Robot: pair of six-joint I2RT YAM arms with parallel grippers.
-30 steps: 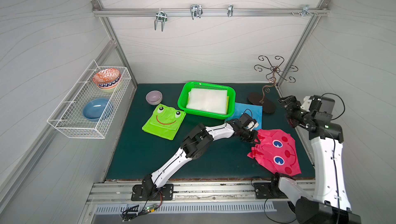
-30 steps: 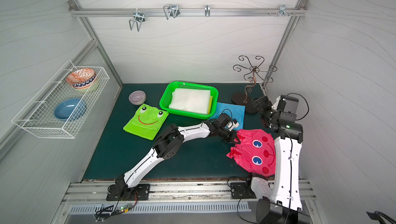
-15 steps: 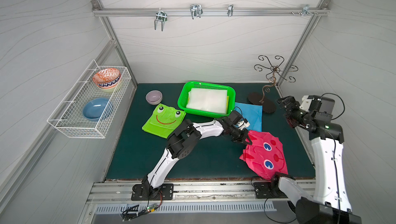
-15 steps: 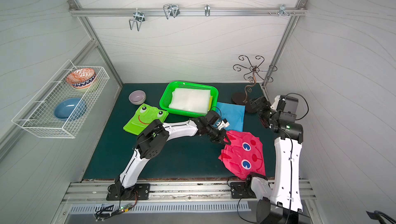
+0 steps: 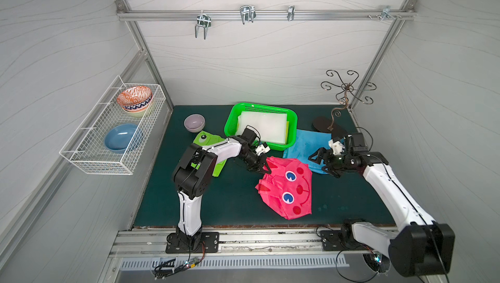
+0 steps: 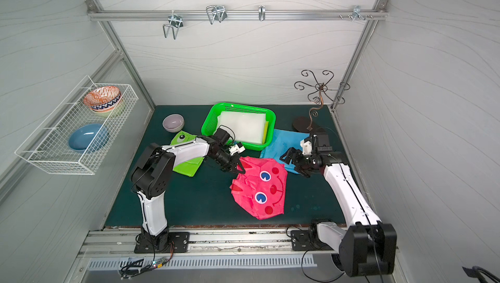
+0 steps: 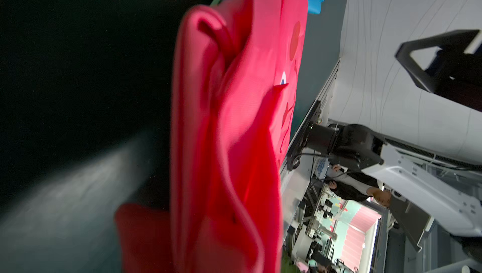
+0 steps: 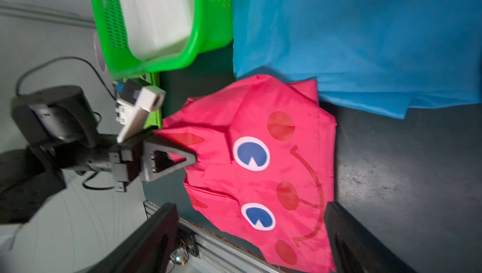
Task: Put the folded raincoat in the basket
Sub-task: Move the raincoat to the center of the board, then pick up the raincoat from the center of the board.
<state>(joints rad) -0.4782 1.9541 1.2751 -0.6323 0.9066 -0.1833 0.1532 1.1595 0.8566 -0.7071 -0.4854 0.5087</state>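
Observation:
I should take the straight edge (image 5: 309, 180) by the smile with my right gripper and lift the raincoat over the basket, while my left gripper is on the raincoat's loose corner (image 5: 270, 164).
The folded raincoat (image 5: 286, 187) is pink-red with a cartoon face and lies on the dark mat in both top views, its far-left corner lifted. My left gripper (image 5: 263, 169) is shut on that corner; it also shows in the right wrist view (image 8: 191, 158). Red fabric (image 7: 229, 128) runs down the middle of the left wrist view. The green basket (image 5: 230, 122) stands just beyond, holding a white folded sheet (image 5: 263, 124). My right gripper (image 5: 322, 163) hovers open over the blue cloth, right of the raincoat. Its fingers (image 8: 156, 232) frame the raincoat's near edge (image 8: 260, 180).
A blue folded cloth (image 5: 308, 146) lies right of the basket (image 8: 208, 44). A green frog-face raincoat (image 5: 208, 139) lies left, partly under my left arm. A grey bowl (image 5: 194, 123) and a metal hook stand (image 5: 332, 124) are at the back. A wire rack (image 5: 113, 133) hangs left.
My left gripper has dragged the red raincoat leftward and toward the basket. My right arm has swung down and inward from the right wall to beside the raincoat.

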